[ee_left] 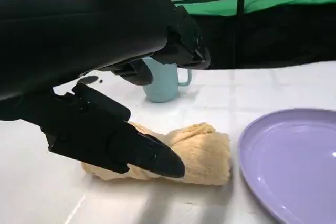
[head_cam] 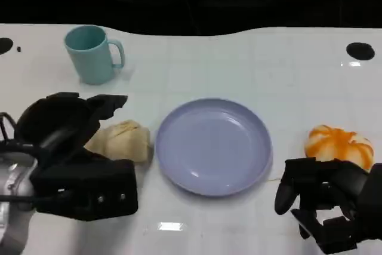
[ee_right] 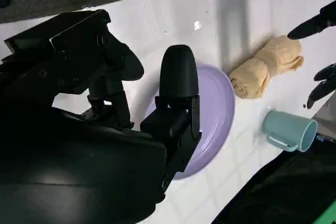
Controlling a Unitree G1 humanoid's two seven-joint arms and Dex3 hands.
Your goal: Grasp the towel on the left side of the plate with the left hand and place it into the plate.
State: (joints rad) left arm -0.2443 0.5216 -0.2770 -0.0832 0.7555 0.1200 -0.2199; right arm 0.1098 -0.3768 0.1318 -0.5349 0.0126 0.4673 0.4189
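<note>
I expect the rolled beige towel (head_cam: 127, 140) to stay rolled up rather than come undone when I lift it over the plate, because the coiled end (ee_right: 247, 81) looks tightly wound.
A rolled beige towel (head_cam: 122, 140) lies on the white table just left of the lavender plate (head_cam: 213, 145). My left hand (head_cam: 71, 156) hovers over the towel's left end with its fingers spread, holding nothing. In the left wrist view the towel (ee_left: 197, 153) lies beneath the hand, one finger (ee_left: 152, 155) in front of it and others above; the plate (ee_left: 291, 163) is beside it. My right hand (head_cam: 325, 204) rests near the table's front right, fingers apart and empty. The right wrist view shows the towel (ee_right: 265, 66) beyond the plate (ee_right: 215, 114).
A teal mug (head_cam: 92, 54) stands at the back left, behind the towel. An orange-and-white bun-like object (head_cam: 339, 146) sits right of the plate, just behind my right hand. Black round marks (head_cam: 360, 51) lie at the table's far corners.
</note>
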